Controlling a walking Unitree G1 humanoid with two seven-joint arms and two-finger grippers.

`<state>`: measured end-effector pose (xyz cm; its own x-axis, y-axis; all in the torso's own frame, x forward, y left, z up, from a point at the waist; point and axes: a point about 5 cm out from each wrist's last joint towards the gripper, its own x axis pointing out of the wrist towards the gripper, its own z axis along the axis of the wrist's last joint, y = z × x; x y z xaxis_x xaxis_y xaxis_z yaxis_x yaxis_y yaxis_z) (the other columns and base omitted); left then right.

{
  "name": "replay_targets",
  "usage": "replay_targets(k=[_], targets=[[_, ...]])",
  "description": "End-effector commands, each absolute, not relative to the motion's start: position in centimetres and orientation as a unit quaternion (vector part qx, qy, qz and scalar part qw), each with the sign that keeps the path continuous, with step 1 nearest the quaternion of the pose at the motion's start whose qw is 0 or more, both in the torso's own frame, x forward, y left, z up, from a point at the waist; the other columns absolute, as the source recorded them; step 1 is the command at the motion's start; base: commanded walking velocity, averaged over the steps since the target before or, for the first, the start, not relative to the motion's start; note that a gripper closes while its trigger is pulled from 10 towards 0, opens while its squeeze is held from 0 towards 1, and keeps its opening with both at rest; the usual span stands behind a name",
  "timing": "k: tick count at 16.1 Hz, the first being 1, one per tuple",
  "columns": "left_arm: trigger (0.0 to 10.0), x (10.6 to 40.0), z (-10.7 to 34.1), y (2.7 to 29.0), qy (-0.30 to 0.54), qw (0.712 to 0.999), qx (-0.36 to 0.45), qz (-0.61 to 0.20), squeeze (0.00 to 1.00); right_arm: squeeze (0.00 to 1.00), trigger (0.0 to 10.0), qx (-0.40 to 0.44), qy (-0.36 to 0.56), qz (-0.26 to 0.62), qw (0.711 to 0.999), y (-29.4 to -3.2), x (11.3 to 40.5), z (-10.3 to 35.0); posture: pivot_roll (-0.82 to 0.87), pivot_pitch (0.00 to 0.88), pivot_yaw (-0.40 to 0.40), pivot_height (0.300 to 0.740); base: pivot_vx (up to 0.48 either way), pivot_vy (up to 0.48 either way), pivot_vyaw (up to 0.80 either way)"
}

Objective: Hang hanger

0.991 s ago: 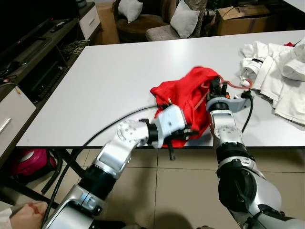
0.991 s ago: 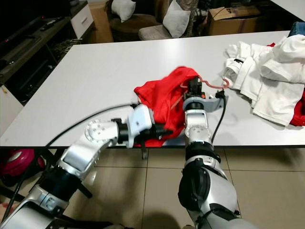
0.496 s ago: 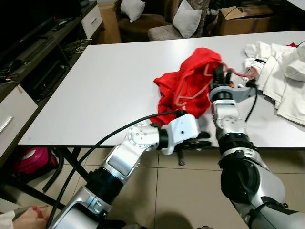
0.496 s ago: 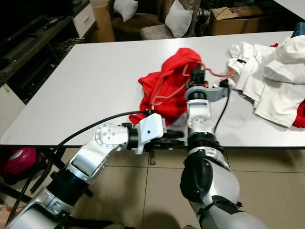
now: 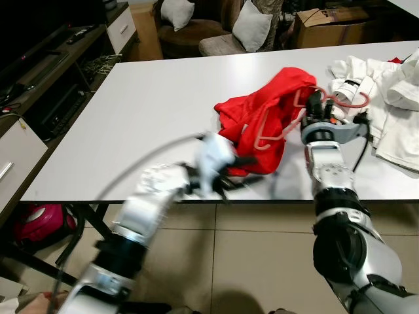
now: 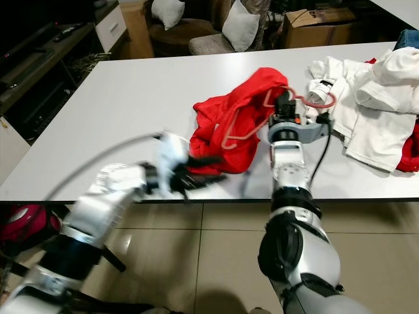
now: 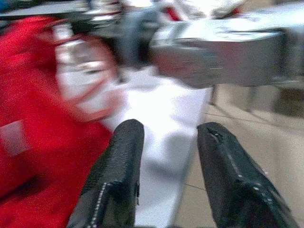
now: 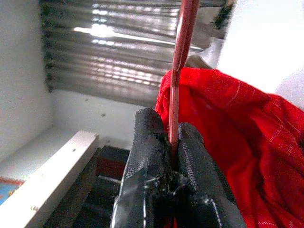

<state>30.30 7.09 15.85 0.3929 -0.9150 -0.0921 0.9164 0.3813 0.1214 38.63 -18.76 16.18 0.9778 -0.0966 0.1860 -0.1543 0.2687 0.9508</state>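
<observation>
My gripper will pull, and the bunched red garment [image 5: 262, 108] will slide over the hanger's corner [image 5: 263, 142] up to the hook, because the corner sticks out of the garment.
A red garment [image 5: 262, 118] hangs bunched on a pink-red hanger [image 8: 180, 47], lifted partly off the white table [image 5: 150, 111]. My right gripper [image 5: 316, 104] is shut on the hanger's thin rod near its hook, and the right wrist view shows both black fingers [image 8: 149, 142] pinching it. The left gripper [image 5: 243, 161], blurred with motion, is at the table's front edge just beside the garment's lower hem. In the left wrist view its fingers [image 7: 118, 166] stand open with nothing between them, the red cloth [image 7: 28, 142] off to one side.
A heap of white clothes [image 5: 386, 91] lies on the table's right end, close to the hanger's hook. Behind the table are a cardboard box [image 5: 330, 23] and a chair with cushions [image 5: 242, 29]. A low TV cabinet [image 5: 46, 78] runs along the left.
The right gripper has raised the hanger and garment higher and carried them to the right. The left gripper has opened beside the garment's hem.
</observation>
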Motion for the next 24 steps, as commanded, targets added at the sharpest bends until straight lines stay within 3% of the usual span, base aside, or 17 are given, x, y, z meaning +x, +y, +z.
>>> replay_targets(k=[1,2,3,4,5,8,13,24], targets=[[10.0,31.1,15.3,8.9,0.017,0.859,0.081,-0.506,1.00,0.00,10.0,0.576,-0.107,0.060,0.808,-18.0,38.7,17.2,-0.12,0.000,0.113,0.740,0.000,0.000,0.00],[10.0,31.9,14.9,10.3,0.021,0.890,0.076,-0.450,1.00,0.00,10.0,0.553,-0.099,0.085,0.823,-17.7,38.3,17.1,-0.12,0.000,0.109,0.740,0.000,0.000,0.00],[10.0,32.1,14.8,10.8,0.021,0.900,0.074,-0.430,1.00,0.00,10.0,0.542,-0.098,0.094,0.829,-17.6,38.0,17.1,-0.12,0.000,0.108,0.740,0.000,0.000,0.00],[10.0,32.4,14.5,12.2,0.025,0.925,0.060,-0.375,0.20,0.00,10.0,0.507,-0.099,0.123,0.847,-17.4,37.1,17.0,-0.13,0.000,0.109,0.740,0.000,0.000,0.00],[10.0,32.3,14.2,13.5,0.026,0.940,0.056,-0.336,0.00,0.00,10.0,0.485,-0.102,0.146,0.856,-17.3,36.1,17.0,-0.14,0.000,0.111,0.740,0.000,0.000,0.00],[10.0,30.4,13.6,16.5,0.028,0.959,0.036,-0.278,0.00,0.00,10.0,0.427,-0.101,0.186,0.879,-17.7,32.6,17.1,-0.15,0.000,0.107,0.740,0.000,0.000,0.68],[10.0,28.5,12.4,17.4,0.037,0.977,0.025,-0.208,0.00,0.00,10.0,0.358,-0.058,0.221,0.905,-17.0,28.1,16.9,-0.14,0.000,0.074,0.740,0.000,-0.312,0.80],[10.0,27.4,12.3,16.5,0.043,0.976,0.030,-0.211,0.00,0.00,10.0,0.334,-0.046,0.231,0.913,-17.0,26.2,17.4,-0.13,0.000,0.063,0.740,0.000,-0.480,0.80]])
